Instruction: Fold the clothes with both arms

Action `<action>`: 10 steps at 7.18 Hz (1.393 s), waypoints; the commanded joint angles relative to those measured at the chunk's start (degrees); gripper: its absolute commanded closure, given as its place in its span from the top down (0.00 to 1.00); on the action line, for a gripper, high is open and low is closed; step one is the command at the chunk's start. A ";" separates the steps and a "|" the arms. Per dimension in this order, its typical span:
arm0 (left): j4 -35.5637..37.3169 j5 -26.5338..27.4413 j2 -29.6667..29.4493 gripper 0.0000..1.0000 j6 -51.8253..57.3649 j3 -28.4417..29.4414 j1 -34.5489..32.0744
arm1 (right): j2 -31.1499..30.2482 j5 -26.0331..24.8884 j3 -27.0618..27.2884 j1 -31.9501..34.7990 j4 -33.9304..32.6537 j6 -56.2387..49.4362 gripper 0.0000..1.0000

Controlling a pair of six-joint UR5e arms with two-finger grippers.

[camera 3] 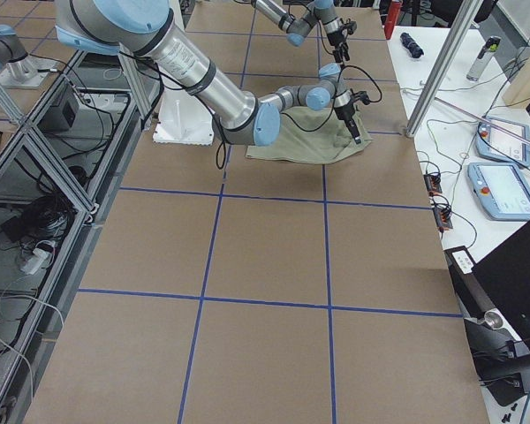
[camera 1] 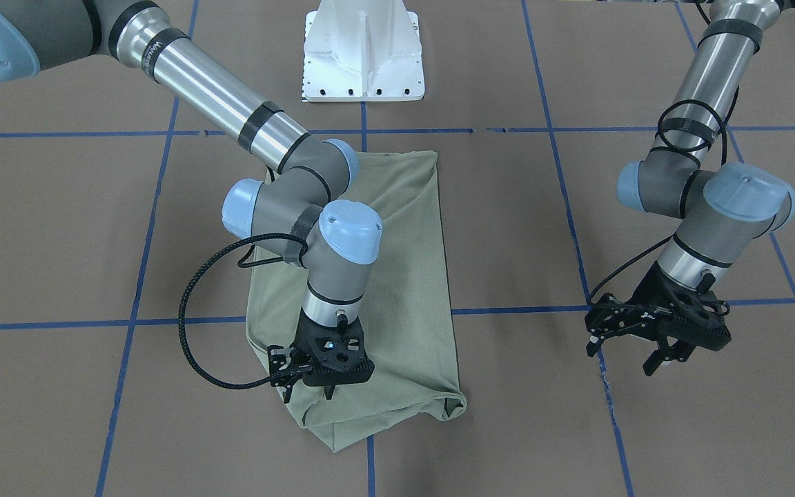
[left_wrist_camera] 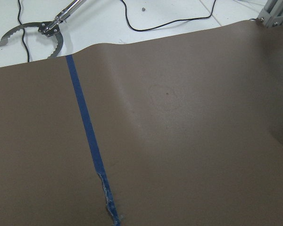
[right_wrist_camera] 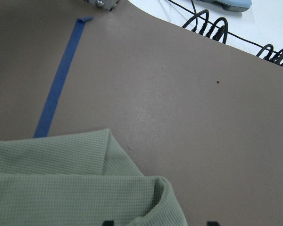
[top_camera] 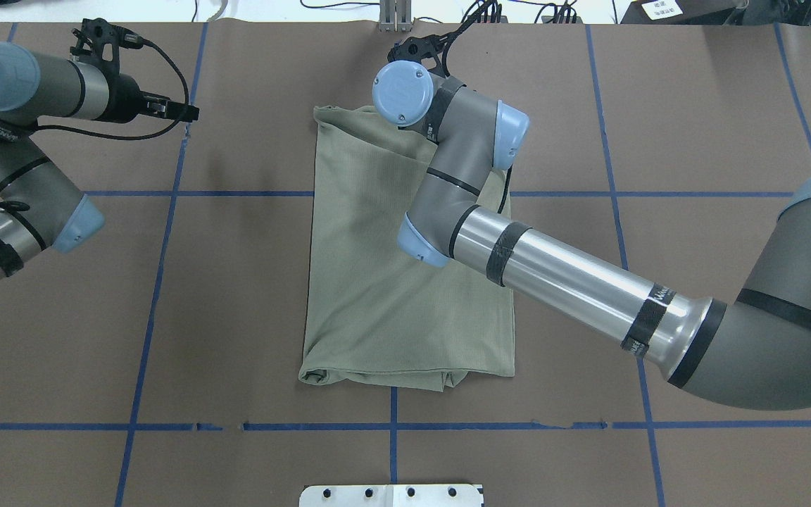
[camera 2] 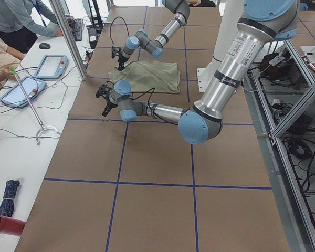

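Note:
The shirt's corner is curled back on itself. I expect the raised fold to unroll into a flat, square corner when I pull it to my right.
The sage-green shirt lies folded into a long rectangle in the middle of the table, also in the overhead view; its logo and neck tag are hidden. My right gripper hangs low over the shirt's far edge, jaws open. In the right wrist view the fingertips stand apart at the bottom edge, with a rolled fold of the shirt between them. My left gripper hovers over bare table well off to the shirt's side, looks open and holds nothing.
The white pedestal base stands at the robot's side of the table. Blue tape lines grid the brown tabletop. Beyond the far table edge lie a metal grabber tool, cables and tablets. Operators sit there.

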 commanded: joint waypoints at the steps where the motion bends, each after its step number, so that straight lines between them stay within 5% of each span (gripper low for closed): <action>1: 0.00 0.00 0.09 1.00 -0.04 0.08 0.00 | 0.22 -1.64 -0.81 -1.03 0.48 2.11 0.65; 3: 0.00 0.00 0.09 1.00 -0.04 0.17 0.00 | 0.13 -2.53 -1.68 -1.39 0.40 2.12 0.57; 5: -0.09 0.09 0.18 1.00 -0.04 0.17 0.00 | 0.22 -2.88 -1.69 -1.47 0.40 2.12 0.00; 10: -1.58 0.09 0.27 1.00 -0.12 0.17 0.70 | -2.13 -3.23 2.07 1.94 0.04 -8.47 0.00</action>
